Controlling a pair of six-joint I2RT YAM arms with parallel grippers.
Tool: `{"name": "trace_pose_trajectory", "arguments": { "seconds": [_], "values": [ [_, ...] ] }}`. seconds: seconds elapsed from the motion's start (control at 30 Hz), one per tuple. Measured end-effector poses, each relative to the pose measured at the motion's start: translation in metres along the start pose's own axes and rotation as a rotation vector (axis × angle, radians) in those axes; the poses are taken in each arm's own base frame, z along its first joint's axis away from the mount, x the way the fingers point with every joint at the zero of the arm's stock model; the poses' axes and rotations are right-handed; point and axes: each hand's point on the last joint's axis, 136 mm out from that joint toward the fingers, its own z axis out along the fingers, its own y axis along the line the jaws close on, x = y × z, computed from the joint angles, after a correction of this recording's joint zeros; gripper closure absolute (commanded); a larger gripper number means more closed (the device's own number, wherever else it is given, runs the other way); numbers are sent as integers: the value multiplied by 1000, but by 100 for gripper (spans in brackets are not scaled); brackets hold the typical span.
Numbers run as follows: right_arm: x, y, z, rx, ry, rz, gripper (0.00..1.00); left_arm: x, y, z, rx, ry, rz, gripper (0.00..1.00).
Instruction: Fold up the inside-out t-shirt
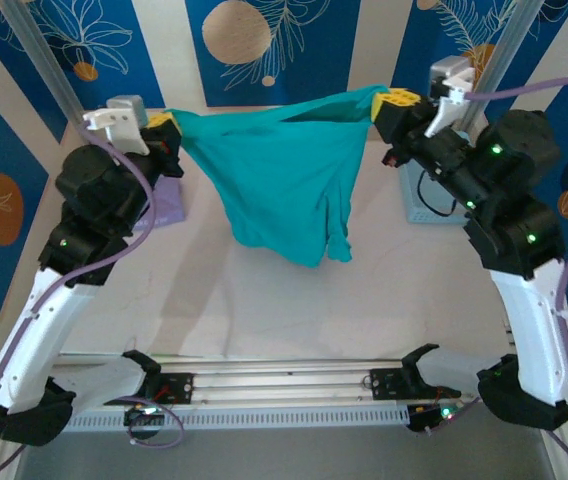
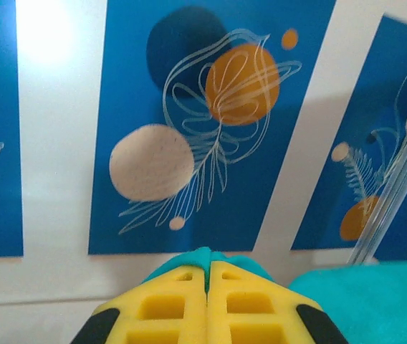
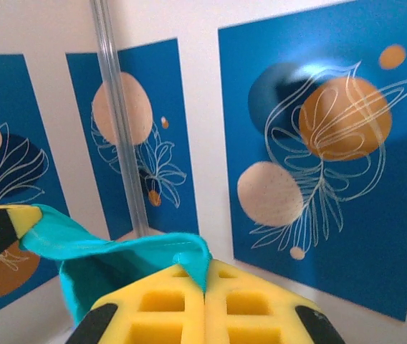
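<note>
The t-shirt droops to a point (image 1: pixel 309 250) between my raised grippers, so next I lower both grippers toward the table's front (image 1: pixel 254 315) and put the t-shirt down flat before I fold it.
The teal-green inside-out t-shirt (image 1: pixel 289 180) hangs in the air above the table, stretched between both arms and sagging to a point in the middle. My left gripper (image 1: pixel 164 128) is shut on its left corner, and my right gripper (image 1: pixel 396 100) is shut on its right corner. In the left wrist view the yellow fingers (image 2: pixel 168 304) press together with teal t-shirt fabric (image 2: pixel 202 256) pinched at my left gripper's tip (image 2: pixel 208 276). In the right wrist view a fold of the t-shirt (image 3: pixel 117 254) runs left from my shut right gripper (image 3: pixel 204 276).
A lavender folded garment (image 1: pixel 167 205) lies on the white table (image 1: pixel 264 310) under the left arm. A light blue basket (image 1: pixel 426 205) sits at the back right. Metal posts (image 1: pixel 49 70) stand at the back corners, before blue patterned wall panels.
</note>
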Motion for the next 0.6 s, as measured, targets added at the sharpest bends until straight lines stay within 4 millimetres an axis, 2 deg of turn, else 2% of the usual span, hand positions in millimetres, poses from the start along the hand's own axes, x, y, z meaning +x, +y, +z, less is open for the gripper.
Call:
{"name": "trace_pose_trajectory", "arguments": {
  "seconds": [0.1,0.27,0.37,0.5,0.6],
  "values": [
    [15,-3,2,11,51,-3,100,-1,-1,-1,4,4,3,100],
    [76,-11,18,26,242,28,100,30,1,3,7,106,26,100],
    [94,-11,16,26,311,40,100,35,0,-3,19,132,30,100],
    [81,2,-2,-11,283,45,100,17,-5,-24,64,96,18,100],
    [48,16,-24,-60,198,49,100,-18,-16,-45,128,22,-5,100]
  ]
}}
